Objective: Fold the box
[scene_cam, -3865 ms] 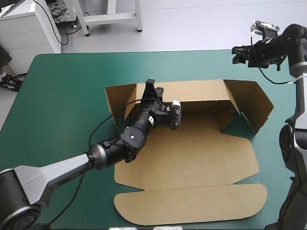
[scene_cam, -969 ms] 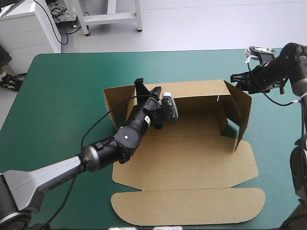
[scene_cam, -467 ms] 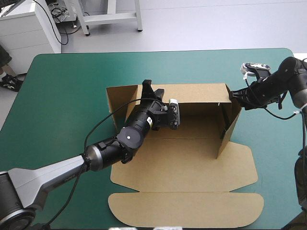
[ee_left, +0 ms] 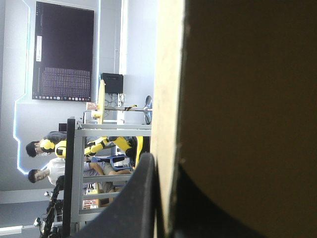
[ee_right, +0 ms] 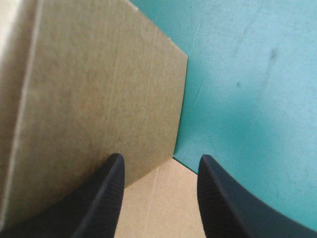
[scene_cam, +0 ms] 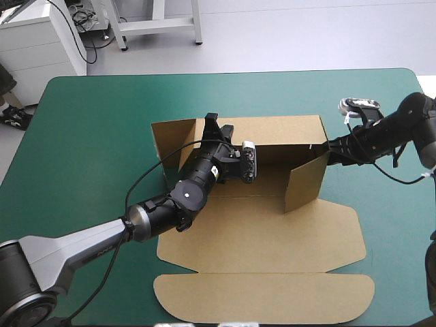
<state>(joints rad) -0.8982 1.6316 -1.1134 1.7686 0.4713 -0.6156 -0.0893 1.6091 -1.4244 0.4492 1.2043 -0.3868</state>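
Observation:
My gripper will swing the lid and flap round together when it turns the box, because the rounded flap point(scene_cam: 264, 298) meets the lid along a long straight crease point(scene_cam: 266, 274).
The brown box point(scene_cam: 272, 231) lies in the middle of the table, its long back wall point(scene_cam: 279, 129) upright and its lid point(scene_cam: 266, 296) flat toward the near edge. My left gripper point(scene_cam: 216, 128) is shut on the back wall near its left end; in the left wrist view the board's edge point(ee_left: 166, 99) runs between the black fingers point(ee_left: 141, 198). My right gripper point(scene_cam: 330, 150) stands open against the outside of the right side flap point(scene_cam: 304, 178), which is swung inward across the box floor. The right wrist view has that flap point(ee_right: 99, 99) just ahead of the left finger of my right gripper point(ee_right: 158, 173).
The left side flap point(scene_cam: 163, 139) stands raised at the box's left end. Bare teal-green cover point(scene_cam: 88, 150) stretches left of the box, and a strip point(ee_right: 247, 99) lies to the right of it. The table's right edge is close behind my right arm.
My right gripper has come down and leftward, pushing the right side flap from spread outward to folded inward over the floor. The left gripper kept its hold on the back wall.

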